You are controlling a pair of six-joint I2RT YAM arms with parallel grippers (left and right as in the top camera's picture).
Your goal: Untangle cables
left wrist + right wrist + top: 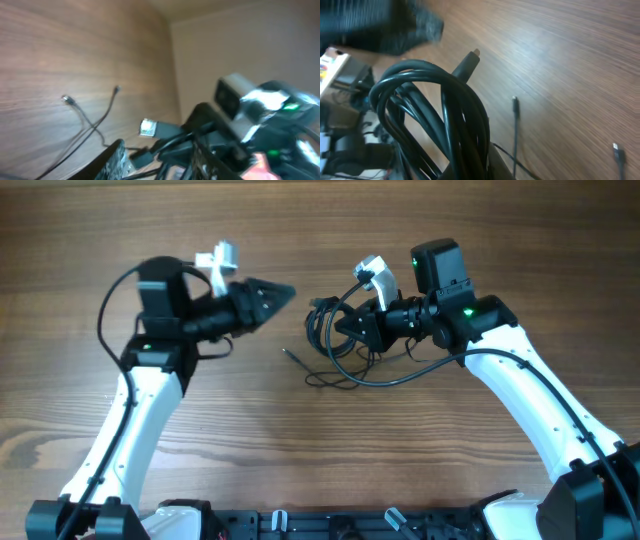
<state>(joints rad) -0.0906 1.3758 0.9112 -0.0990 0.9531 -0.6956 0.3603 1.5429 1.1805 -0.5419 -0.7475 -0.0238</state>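
Observation:
The coil fills my right gripper while thin cords trail (338, 379) beneath, so next my left gripper takes the coil (317, 306) near its plug and frees my right gripper.
The cables (322, 328) are thin black cords bunched in a looped coil, with loose ends trailing on the wooden table to a plug (290, 352). My right gripper (347, 325) is shut on the coil and holds it well above the table. In the right wrist view the coil (455, 115) fills the jaws (487, 167). My left gripper (280, 292) is just left of the coil and not touching it. In the left wrist view its fingers (157, 162) are apart and empty, facing a silver-tipped plug (148, 128) on the bundle. Two thin cords (92, 125) lie beyond.
The table (480, 460) is bare wood. Loose plug ends lie flat on it in the right wrist view (515, 102) (616, 148). A cable loop (345, 380) sags toward the front. The right arm's camera (235, 100) is close in front of the left gripper.

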